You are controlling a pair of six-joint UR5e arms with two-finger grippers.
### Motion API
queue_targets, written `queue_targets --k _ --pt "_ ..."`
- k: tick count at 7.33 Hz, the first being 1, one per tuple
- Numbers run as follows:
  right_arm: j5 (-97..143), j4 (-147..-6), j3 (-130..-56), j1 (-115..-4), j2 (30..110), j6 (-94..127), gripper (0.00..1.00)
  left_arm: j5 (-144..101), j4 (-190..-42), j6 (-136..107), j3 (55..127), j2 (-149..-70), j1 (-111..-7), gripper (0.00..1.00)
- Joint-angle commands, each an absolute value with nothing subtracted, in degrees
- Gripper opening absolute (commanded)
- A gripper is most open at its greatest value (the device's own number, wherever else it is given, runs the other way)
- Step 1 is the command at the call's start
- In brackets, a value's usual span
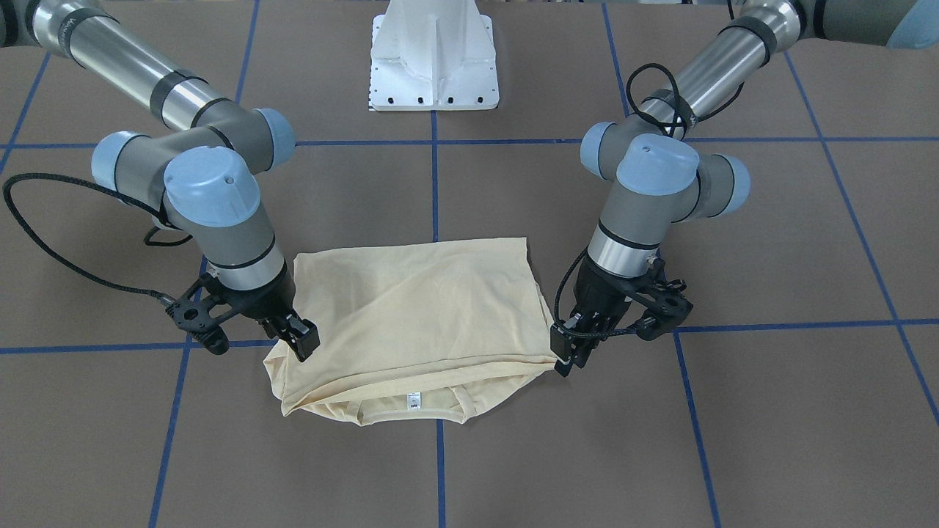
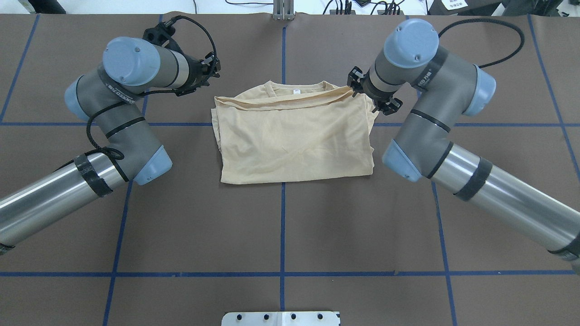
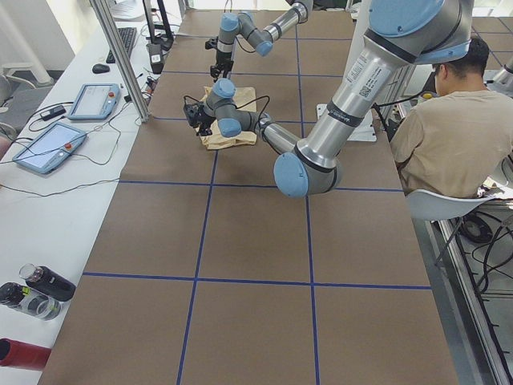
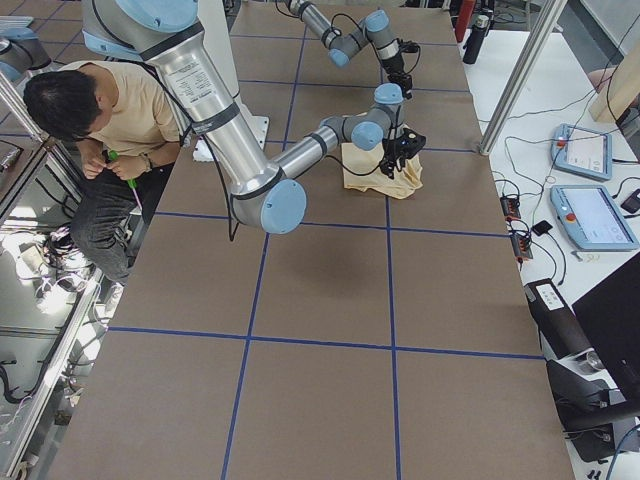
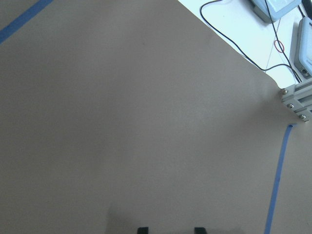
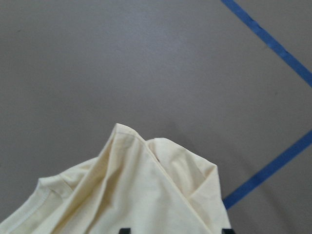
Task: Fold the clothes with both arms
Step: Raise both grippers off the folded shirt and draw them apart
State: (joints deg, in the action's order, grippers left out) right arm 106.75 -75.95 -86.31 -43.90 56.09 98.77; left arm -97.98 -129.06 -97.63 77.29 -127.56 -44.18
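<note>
My open right fingers should carry on following the T-shirt's side edge until straddling its flat, free corner nearest the pedestal.
The cream-yellow T-shirt (image 1: 418,308) lies folded in half on the brown table (image 1: 770,411), with its hem brought up near the collar. Its white neck label (image 1: 414,401) shows; the print is hidden. The shirt also shows in the overhead view (image 2: 294,140). My right gripper (image 1: 301,341) hovers over one collar-side corner, and in the right wrist view (image 6: 174,229) its jaws stand wide apart above that corner (image 6: 136,195). My left gripper (image 1: 568,363) is at the opposite collar-side corner. The left wrist view (image 5: 169,229) shows its tips apart over bare table, empty.
The white pedestal base (image 1: 434,59) stands behind the shirt. Blue tape lines (image 2: 282,226) grid the table. A seated person (image 3: 449,120) is beside the table near the robot. Tablets (image 3: 48,148) and bottles (image 3: 40,289) lie on the side bench.
</note>
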Motion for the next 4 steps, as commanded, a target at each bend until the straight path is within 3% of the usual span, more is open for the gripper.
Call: queue_targets --k 1,4 --pt "103.81 -75.94 -96.12 -40.71 63.79 102.54 0.73 -97.82 -129.11 -97.65 77.61 -127.01 -44.47 0.43" --pt "97.31 -75.94 -102.03 -35.87 68.36 116.07 0.75 -97.47 -129.29 -97.65 78.13 -126.30 -44.38 0.42"
